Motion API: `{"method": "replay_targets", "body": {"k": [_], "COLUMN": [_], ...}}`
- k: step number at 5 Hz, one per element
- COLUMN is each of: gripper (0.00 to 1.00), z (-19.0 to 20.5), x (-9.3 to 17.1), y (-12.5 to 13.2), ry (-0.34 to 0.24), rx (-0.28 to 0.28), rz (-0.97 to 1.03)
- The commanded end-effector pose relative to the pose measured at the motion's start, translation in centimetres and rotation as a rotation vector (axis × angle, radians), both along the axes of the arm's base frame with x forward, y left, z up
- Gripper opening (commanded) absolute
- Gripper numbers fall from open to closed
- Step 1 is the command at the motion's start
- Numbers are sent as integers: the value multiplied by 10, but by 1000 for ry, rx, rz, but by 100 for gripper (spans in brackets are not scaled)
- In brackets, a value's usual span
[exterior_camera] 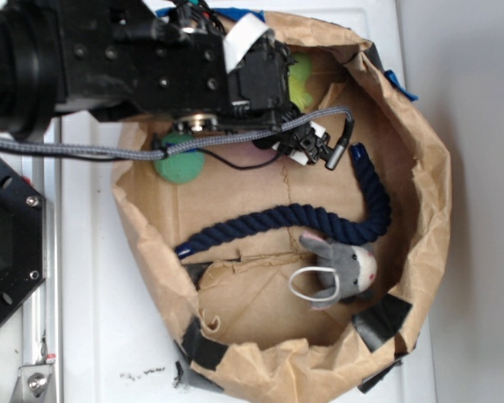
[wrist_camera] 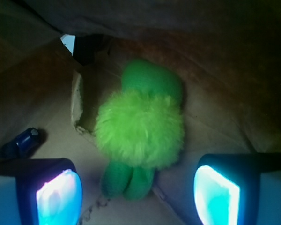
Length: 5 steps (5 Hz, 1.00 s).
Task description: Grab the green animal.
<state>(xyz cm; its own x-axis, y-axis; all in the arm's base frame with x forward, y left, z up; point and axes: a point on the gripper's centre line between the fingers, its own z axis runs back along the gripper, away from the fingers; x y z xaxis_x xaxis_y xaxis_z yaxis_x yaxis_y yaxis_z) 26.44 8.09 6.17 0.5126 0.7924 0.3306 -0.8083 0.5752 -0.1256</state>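
My gripper is to lift the green animal (wrist_camera: 139, 129), and the green animal will come up alone, because the bin's brown paper bottom (wrist_camera: 66, 146) shows between it and the navy rope.
The green animal (wrist_camera: 139, 129) lies on the brown paper floor in the wrist view: a shaggy lime body, a smooth green head pointing away and two stubby feet pointing toward me. My gripper (wrist_camera: 138, 197) is open just above it. One glowing pad (wrist_camera: 58, 199) stands left of the feet and the other right, neither touching the toy. In the exterior view only a lime patch of the green animal (exterior_camera: 301, 80) shows past the black arm, which hides the fingers.
Everything sits inside a crumpled brown paper bin (exterior_camera: 428, 193) with taped corners. A teal-green ball (exterior_camera: 179, 164) lies just in front of the arm, a navy rope (exterior_camera: 294, 220) curves across the middle, and a grey plush with a white loop (exterior_camera: 346, 267) lies at the lower right.
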Motion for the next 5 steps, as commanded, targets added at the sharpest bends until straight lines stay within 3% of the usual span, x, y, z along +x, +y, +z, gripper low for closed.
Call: {"method": "replay_targets", "body": {"k": [1, 3, 4, 5], "gripper": [100, 100, 0, 0], "z": [-28, -59, -58, -61], "x": [-13, -2, -6, -18], "y": [28, 22, 20, 20], "ry": [-43, 3, -7, -8], "rx": [43, 95, 89, 85], "rz": [-49, -69, -62, -65]}}
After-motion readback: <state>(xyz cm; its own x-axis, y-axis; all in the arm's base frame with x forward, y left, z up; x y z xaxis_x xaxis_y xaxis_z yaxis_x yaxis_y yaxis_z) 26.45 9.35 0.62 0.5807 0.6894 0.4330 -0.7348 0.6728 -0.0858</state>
